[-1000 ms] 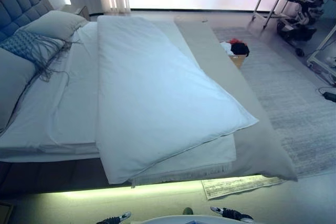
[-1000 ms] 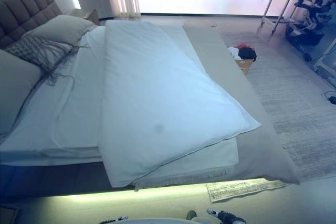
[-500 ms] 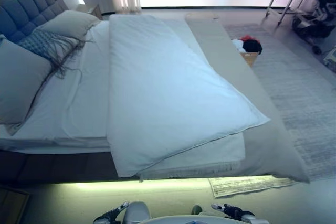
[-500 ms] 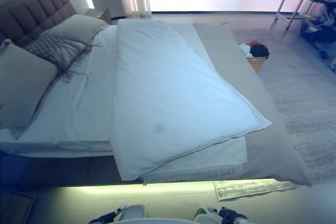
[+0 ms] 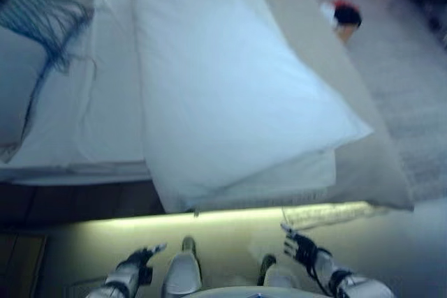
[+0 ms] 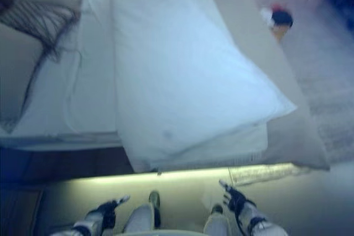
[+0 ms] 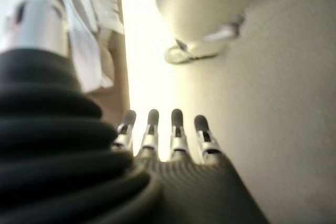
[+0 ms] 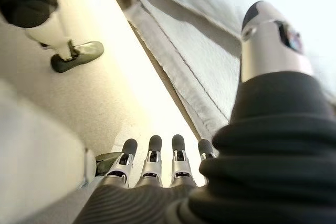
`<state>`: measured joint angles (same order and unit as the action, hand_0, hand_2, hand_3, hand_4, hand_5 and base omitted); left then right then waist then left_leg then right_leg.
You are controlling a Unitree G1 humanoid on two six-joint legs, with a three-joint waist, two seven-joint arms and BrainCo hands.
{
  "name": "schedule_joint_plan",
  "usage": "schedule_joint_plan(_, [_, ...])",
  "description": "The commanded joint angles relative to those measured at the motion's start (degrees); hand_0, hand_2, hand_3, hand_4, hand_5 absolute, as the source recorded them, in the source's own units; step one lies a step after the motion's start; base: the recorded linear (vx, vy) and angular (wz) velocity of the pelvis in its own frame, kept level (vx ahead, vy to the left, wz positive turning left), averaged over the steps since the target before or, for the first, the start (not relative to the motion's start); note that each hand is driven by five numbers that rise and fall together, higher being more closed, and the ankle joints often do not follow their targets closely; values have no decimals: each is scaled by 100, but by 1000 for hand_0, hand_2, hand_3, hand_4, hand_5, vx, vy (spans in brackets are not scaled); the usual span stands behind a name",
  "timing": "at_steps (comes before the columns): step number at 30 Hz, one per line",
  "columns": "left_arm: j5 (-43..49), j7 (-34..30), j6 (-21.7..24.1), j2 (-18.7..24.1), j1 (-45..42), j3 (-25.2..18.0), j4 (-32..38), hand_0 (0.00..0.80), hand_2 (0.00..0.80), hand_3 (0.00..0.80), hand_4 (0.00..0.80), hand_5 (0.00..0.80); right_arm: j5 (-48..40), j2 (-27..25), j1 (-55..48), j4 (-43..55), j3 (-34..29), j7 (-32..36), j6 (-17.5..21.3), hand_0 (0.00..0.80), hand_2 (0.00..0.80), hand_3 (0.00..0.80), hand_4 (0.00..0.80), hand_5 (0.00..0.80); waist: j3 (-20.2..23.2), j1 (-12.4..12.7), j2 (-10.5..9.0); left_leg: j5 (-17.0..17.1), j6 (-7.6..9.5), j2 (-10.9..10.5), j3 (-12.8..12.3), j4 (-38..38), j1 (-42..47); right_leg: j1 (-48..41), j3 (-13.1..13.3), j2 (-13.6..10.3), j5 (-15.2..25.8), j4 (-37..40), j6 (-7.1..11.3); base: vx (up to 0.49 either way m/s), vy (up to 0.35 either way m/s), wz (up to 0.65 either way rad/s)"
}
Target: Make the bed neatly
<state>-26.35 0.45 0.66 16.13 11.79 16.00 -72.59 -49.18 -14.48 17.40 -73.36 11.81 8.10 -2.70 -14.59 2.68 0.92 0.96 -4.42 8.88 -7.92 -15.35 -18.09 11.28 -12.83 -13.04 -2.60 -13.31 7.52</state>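
My gripper is about to pull, and a separate white layer (image 5: 299, 174) shows under the duvet's corner (image 5: 223, 88). The duvet will slide over that layer and leave it flat.
The bed has a white folded duvet (image 5: 223, 82) lying crosswise over its middle, over a white sheet (image 5: 105, 102). A grey blanket (image 5: 367, 165) hangs along the bed's right side. Grey pillows (image 5: 17, 82) and a fringed cushion (image 5: 42, 15) lie at the head end on the left. My left hand (image 5: 136, 262) and right hand (image 5: 300, 246) are low in front of the bed's near edge, above the floor. Both have straight fingers and hold nothing; the wrist views show the left hand's fingers (image 7: 177, 129) and the right hand's fingers (image 8: 155, 156) spread over the floor.
A basket of clothes (image 5: 343, 19) stands on the grey rug (image 5: 412, 88) to the right of the bed. A pale mat (image 5: 328, 214) sticks out from under the bed's near right corner. A lit strip (image 5: 209, 218) runs under the bed's near edge.
The camera has tilted down and the bed sits higher in the picture. Both hands now show more fully at the bottom, in front of the bed.
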Motion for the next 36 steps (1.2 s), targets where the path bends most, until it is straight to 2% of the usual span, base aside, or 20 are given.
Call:
schedule_joint_plan(1, [-417, 62, 111, 89, 414, 32, 125, 0, 0, 0, 0, 0, -519, -179, 456, 251, -236, 35, 9, 0, 0, 0, 0, 0, -406, 156, -222, 24, -224, 316, 231, -368, -467, 48, 111, -426, 432, 300, 106, -107, -141, 0])
schedule_joint_plan(8, [-975, -130, 90, 251, 830, 191, 424, 0, 0, 0, 0, 0, -934, -786, 1456, 352, -209, 11, -240, 0, 0, 0, 0, 0, -712, 289, -158, 50, -343, 322, 502, -912, -1407, 989, 56, -346, 83, -468, -18, -62, -96, 7])
schedule_joint_plan(15, [-1451, 8, 93, 197, 1016, 292, 848, 0, 0, 0, 0, 0, -1007, -1347, 2311, 265, -151, -152, -381, 0, 0, 0, 0, 0, -860, 412, 58, -83, -188, 114, 667, -1290, -2146, 2379, 229, -409, -263, -1743, -145, -38, 18, 19])
schedule_joint_plan(16, [-1539, 44, 108, 160, 1009, 291, 897, 0, 0, 0, 0, 0, -1022, -1444, 2441, 252, -141, -158, -400, 0, 0, 0, 0, 0, -888, 433, 98, -282, -202, 99, 713, -1410, -2164, 2500, 274, -428, -474, -1998, -124, 79, 59, 20])
schedule_joint_plan(18, [-1674, 60, 153, 113, 981, 280, 971, 0, 0, 0, 0, 0, -1016, -1575, 2620, 242, -133, -147, -364, 0, 0, 0, 0, 0, -917, 461, 167, -319, -165, 58, 762, -1496, -2319, 2756, 290, -460, -536, -2218, -162, 51, 52, 17])
schedule_joint_plan(24, [-2220, 51, 370, 103, 824, 289, 1285, 0, 0, 0, 0, 0, -871, -2069, 3250, 365, -83, -178, -429, 0, 0, 0, 0, 0, -996, 517, 337, -396, -20, -129, 829, -1681, -2806, 3427, 360, -493, -542, -2577, -242, 3, 63, 6])
schedule_joint_plan(36, [-2635, -74, 691, 194, 410, 193, 1783, 0, 0, 0, 0, 0, -694, -2588, 4192, 627, 71, -214, -419, 0, 0, 0, 0, 0, -1214, 641, 528, -275, 51, -271, 935, -1750, -3386, 4092, 449, -513, -618, -3042, -326, 12, 48, 5])
